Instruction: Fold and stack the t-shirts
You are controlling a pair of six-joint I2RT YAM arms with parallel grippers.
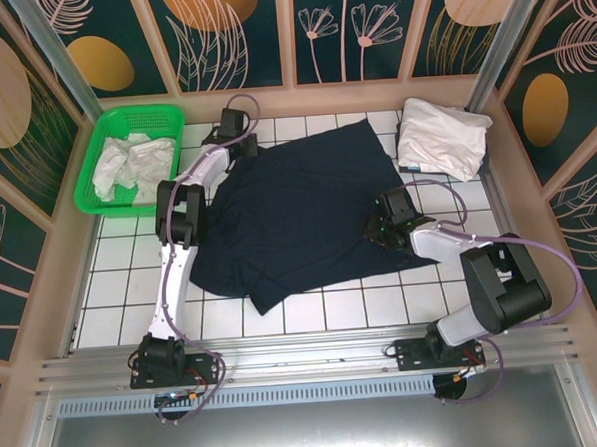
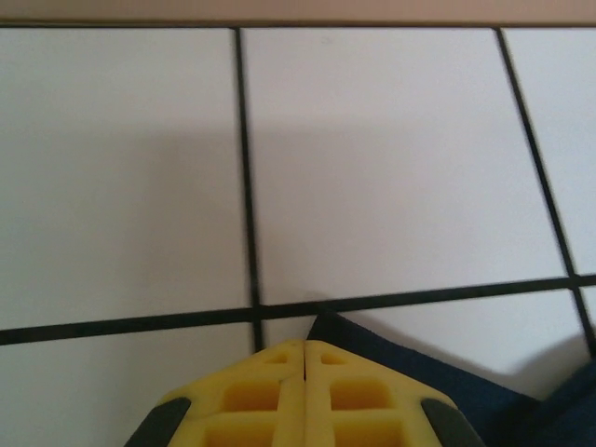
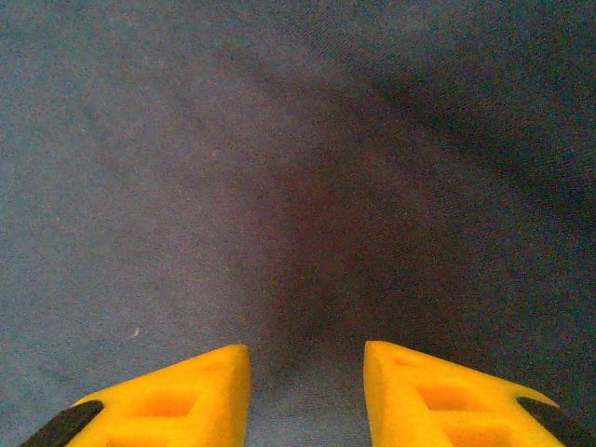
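The left gripper is pinching the navy t-shirt's far corner [image 2: 337, 332], and there are open tiles [image 1: 196, 139] toward the green basket. It should keep pulling that way until the t-shirt's edge spreads, then let go.
A dark navy t-shirt [image 1: 298, 213] lies spread over the white tiles in the middle of the table. At its far left corner my left gripper [image 1: 238, 137] holds the cloth just above the tiles. In the left wrist view the yellow fingers [image 2: 270, 382] are pressed together at the tips [image 2: 305, 345], and the shirt's corner [image 2: 391, 358] pokes out from under them. My right gripper [image 1: 379, 229] rests over the shirt's right edge. In the right wrist view it [image 3: 305, 358] stands open, with flat navy cloth [image 3: 279, 186] between and beyond the fingers. Crumpled white t-shirts [image 1: 130, 164] lie in the basket.
The green basket [image 1: 173, 115] sits at the back left corner. A folded white shirt pile [image 1: 442, 141] lies at the back right against the wall. Dark teal patterned walls in beige frames ring the tiled table [image 1: 131, 282]. Bare tiles show to the left and along the front.
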